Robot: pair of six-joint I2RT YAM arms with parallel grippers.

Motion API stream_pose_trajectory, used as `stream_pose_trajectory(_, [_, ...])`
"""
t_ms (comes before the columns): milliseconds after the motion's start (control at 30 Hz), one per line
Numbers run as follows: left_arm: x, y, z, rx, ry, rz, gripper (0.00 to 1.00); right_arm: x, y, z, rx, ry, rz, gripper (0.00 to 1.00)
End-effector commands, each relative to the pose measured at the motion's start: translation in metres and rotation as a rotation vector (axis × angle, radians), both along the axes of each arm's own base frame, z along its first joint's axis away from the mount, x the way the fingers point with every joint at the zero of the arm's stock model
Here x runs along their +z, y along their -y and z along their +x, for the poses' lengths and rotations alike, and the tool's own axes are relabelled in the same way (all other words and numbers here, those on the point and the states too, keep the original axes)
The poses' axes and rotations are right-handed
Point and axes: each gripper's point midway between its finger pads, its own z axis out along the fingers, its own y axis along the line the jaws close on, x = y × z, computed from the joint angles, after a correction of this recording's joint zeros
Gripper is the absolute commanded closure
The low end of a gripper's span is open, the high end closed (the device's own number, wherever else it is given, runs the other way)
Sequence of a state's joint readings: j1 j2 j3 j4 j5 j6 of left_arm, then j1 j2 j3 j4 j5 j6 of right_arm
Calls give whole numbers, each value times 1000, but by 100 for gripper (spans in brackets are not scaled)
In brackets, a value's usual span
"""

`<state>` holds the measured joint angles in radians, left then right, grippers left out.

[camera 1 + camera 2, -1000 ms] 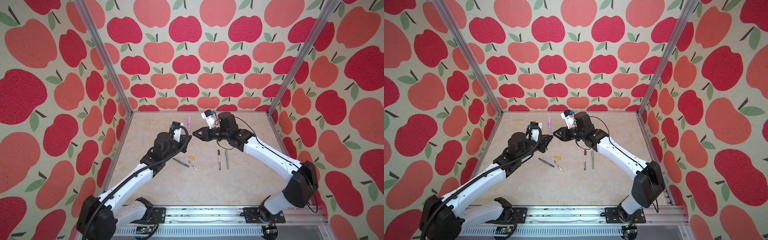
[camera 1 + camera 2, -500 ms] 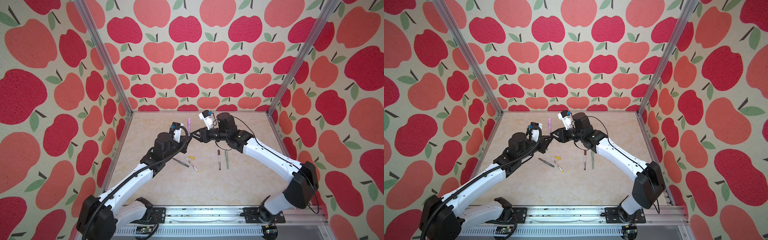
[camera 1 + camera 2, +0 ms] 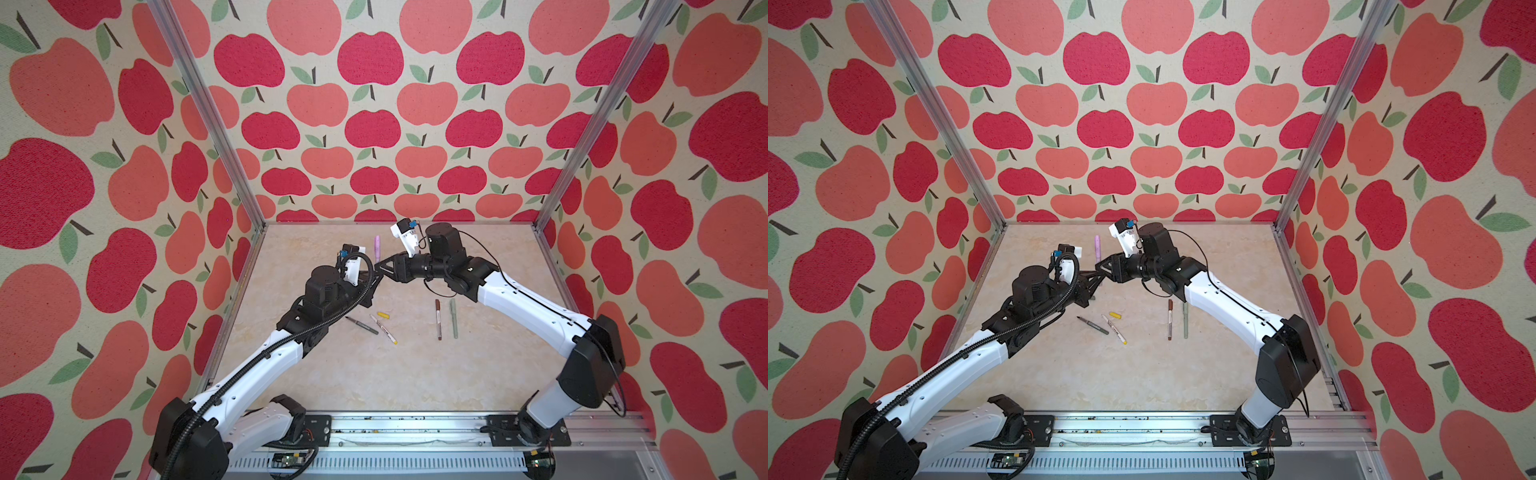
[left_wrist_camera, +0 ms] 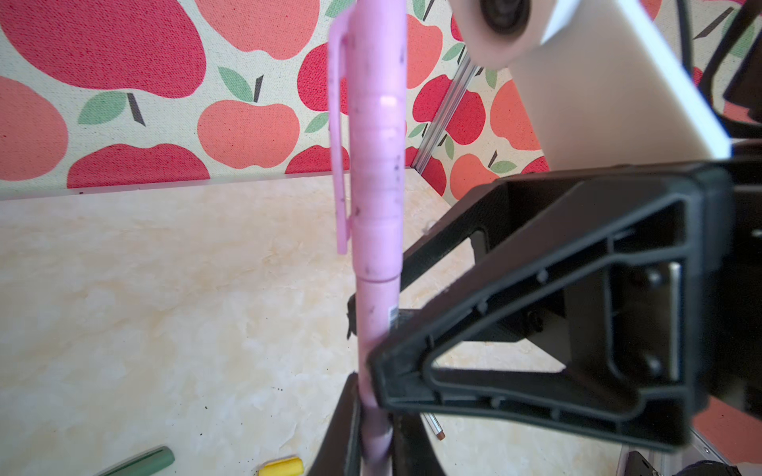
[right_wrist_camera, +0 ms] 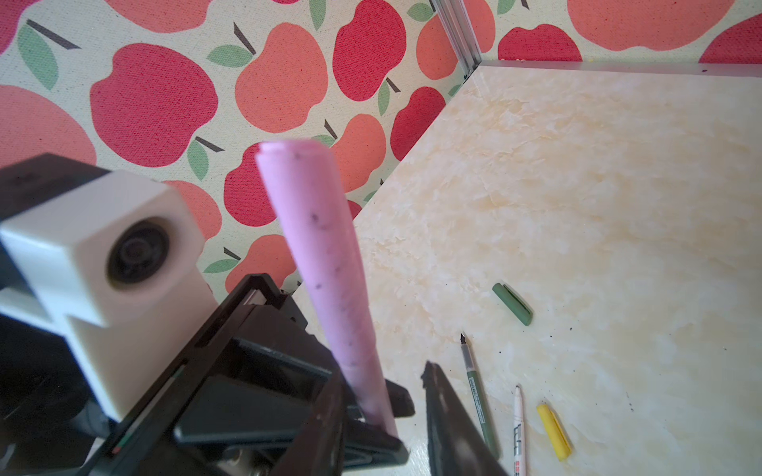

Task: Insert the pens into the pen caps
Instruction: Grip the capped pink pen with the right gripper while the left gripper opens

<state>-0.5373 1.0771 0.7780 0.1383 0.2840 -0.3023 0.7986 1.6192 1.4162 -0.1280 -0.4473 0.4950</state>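
My right gripper should take over the capped lilac-pink pen (image 3: 377,249) and lay it at the brown pen (image 3: 438,320), because my left gripper is holding it far from there.
My left gripper (image 4: 377,428) is shut on the lower barrel of the lilac-pink pen (image 4: 377,313), held upright. A lilac-pink pen cap (image 4: 377,165) with a clip sits on its upper end. In both top views the pen (image 3: 377,245) (image 3: 1097,245) stands above the two meeting grippers. My right gripper (image 5: 383,375) is open and straddles the same pen (image 5: 321,255). One finger lies against the pen and a gap shows at the other finger (image 5: 449,420). In a top view my left gripper (image 3: 374,279) and right gripper (image 3: 381,266) touch tips.
On the floor lie an uncapped dark green pen (image 3: 362,325), a white-and-yellow pen (image 3: 384,329) and a yellow cap (image 3: 383,315). A brown pen (image 3: 438,319) and a sage green pen (image 3: 454,318) lie side by side under the right arm. A dark green cap (image 5: 512,303) lies apart.
My right gripper has moved left up to the pink pen in the left gripper, and its jaws have narrowed around it. The left arm has stayed still.
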Motion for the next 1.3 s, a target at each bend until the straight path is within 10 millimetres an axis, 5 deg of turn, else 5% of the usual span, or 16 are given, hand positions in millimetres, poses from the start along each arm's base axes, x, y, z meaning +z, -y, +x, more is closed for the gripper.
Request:
stream_pose_trajectory(0, [4, 3, -4, -20, -4, -18, 100, 12, -8, 0, 21, 36, 18, 72])
stream_pose_trajectory(700, [3, 13, -2, -46, -21, -46, 99, 10, -5, 7, -34, 53, 5, 93])
stream_pose_trajectory(1033, [1, 15, -21, -127, 6, -21, 44, 12, 18, 26, -155, 49, -17, 95])
stream_pose_trajectory(1267, [-2, -7, -36, -80, 59, 48, 24, -16, 50, 40, -256, -31, -130, 95])
